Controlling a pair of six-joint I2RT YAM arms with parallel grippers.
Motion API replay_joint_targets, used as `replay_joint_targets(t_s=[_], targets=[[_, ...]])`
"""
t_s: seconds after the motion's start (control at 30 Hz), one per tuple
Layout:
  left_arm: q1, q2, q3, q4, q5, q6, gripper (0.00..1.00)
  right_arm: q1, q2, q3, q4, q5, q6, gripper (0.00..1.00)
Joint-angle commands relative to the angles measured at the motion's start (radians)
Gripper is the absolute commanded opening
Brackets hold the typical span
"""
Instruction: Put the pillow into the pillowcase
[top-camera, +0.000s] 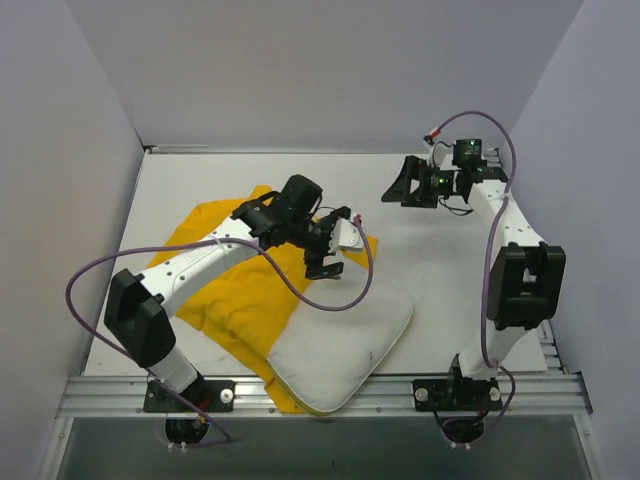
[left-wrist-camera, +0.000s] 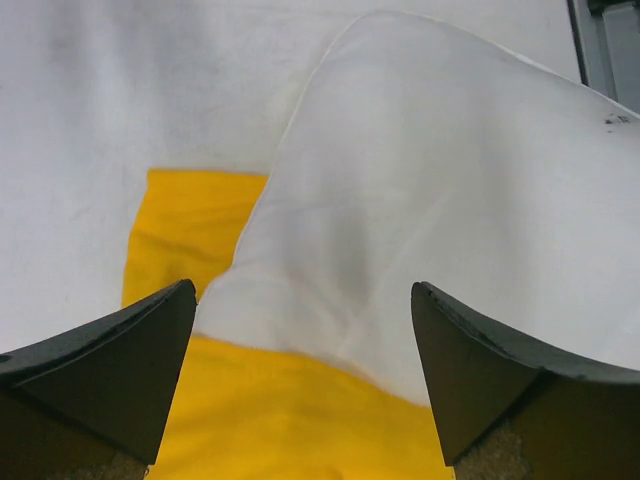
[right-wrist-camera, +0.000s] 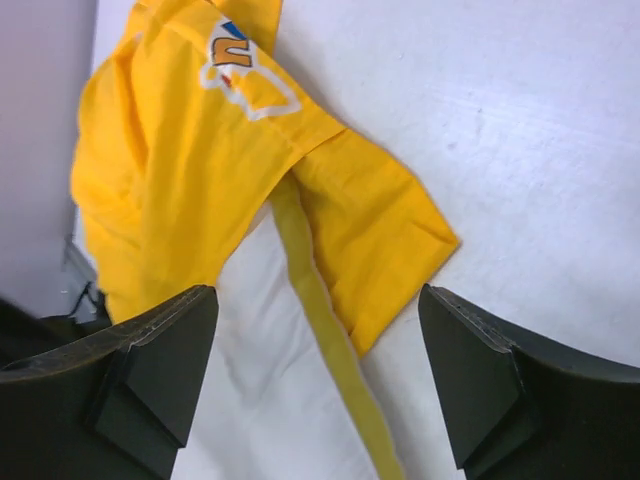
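The pillow lies at a slant with its near end over the metal rail (top-camera: 318, 396), so next my left gripper pinches the pillow (top-camera: 352, 285) next to the pillowcase and turns both clear of the rail.
The white pillow (top-camera: 345, 340) lies at the table's near middle, its far end tucked under or into the bright yellow pillowcase (top-camera: 225, 290), which spreads to its left. My left gripper (top-camera: 330, 245) hovers open and empty over the edge where the two meet. In the left wrist view the pillow (left-wrist-camera: 440, 180) and the pillowcase (left-wrist-camera: 290, 420) lie below the gripper's open jaws. My right gripper (top-camera: 397, 185) is open and empty, above bare table at the far right. The right wrist view shows the gripper (right-wrist-camera: 318, 370), the pillowcase (right-wrist-camera: 190, 150) with part of its print, and the pillow's yellow stripe (right-wrist-camera: 335, 350).
White walls enclose the table (top-camera: 430, 260) on the left, back and right. A metal rail (top-camera: 330, 395) runs along the near edge, and the pillow's near corner reaches it. Purple cables loop from both arms.
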Motion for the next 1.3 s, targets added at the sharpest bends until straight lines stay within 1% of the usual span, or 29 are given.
replay_joint_targets(t_s=[0.0,0.03,0.07,0.1,0.17,0.2,0.23,0.27,0.33,0.4,0.43,0.5,0.53,0.6,0.73,0.9,1.03,1.07,1.1,1.27], targets=[[-0.082,0.136,0.052,-0.016,-0.009,0.191,0.97,0.079,0.148,0.076,-0.1,0.121,-0.106,0.84],[-0.09,0.169,0.087,-0.009,-0.012,0.199,0.97,0.09,0.173,0.111,-0.104,0.139,-0.114,0.85],[-0.096,0.201,0.111,-0.01,-0.017,0.215,0.97,0.101,0.194,0.125,-0.111,0.152,-0.133,0.85],[-0.103,0.265,0.131,-0.008,-0.029,0.223,0.97,0.121,0.227,0.138,-0.115,0.161,-0.137,0.85],[-0.108,0.325,0.18,-0.01,-0.048,0.223,0.98,0.141,0.253,0.161,-0.123,0.18,-0.144,0.86],[-0.108,0.373,0.184,-0.012,-0.058,0.231,0.97,0.156,0.268,0.162,-0.124,0.184,-0.181,0.87],[-0.107,0.388,0.179,-0.024,-0.058,0.252,0.97,0.182,0.279,0.164,-0.123,0.211,-0.193,0.87],[-0.11,0.407,0.15,-0.03,-0.06,0.313,0.98,0.201,0.288,0.165,-0.123,0.224,-0.207,0.88],[-0.113,0.411,0.11,-0.05,-0.071,0.372,0.71,0.247,0.316,0.165,-0.124,0.262,-0.256,0.89],[-0.114,0.402,0.079,-0.062,-0.062,0.4,0.4,0.271,0.351,0.174,-0.127,0.278,-0.284,0.89],[-0.111,0.393,0.067,-0.062,-0.037,0.4,0.29,0.287,0.362,0.178,-0.126,0.29,-0.304,0.9],[-0.113,0.346,0.014,-0.047,-0.019,0.41,0.26,0.316,0.418,0.236,-0.173,0.289,-0.308,0.91],[-0.114,0.333,-0.002,-0.03,-0.012,0.415,0.22,0.328,0.432,0.25,-0.181,0.301,-0.312,0.91],[-0.116,0.299,-0.017,-0.019,-0.003,0.413,0.17,0.372,0.478,0.305,-0.233,0.35,-0.327,0.91],[-0.116,0.218,-0.043,-0.019,0.0,0.429,0.0,0.416,0.532,0.342,-0.279,0.414,-0.31,0.91],[-0.126,0.102,-0.123,-0.019,0.003,0.45,0.0,0.428,0.551,0.357,-0.316,0.475,-0.292,0.9],[-0.131,0.034,-0.21,-0.019,-0.017,0.491,0.0,0.457,0.552,0.365,-0.356,0.607,-0.313,0.91],[-0.131,0.022,-0.22,-0.019,-0.021,0.496,0.0,0.459,0.528,0.36,-0.356,0.623,-0.316,0.91],[-0.131,0.019,-0.227,-0.021,-0.025,0.501,0.0,0.459,0.514,0.356,-0.354,0.623,-0.319,1.0],[-0.134,0.014,-0.231,-0.021,-0.022,0.498,0.0,0.429,0.382,0.342,-0.316,0.525,-0.33,1.0]])
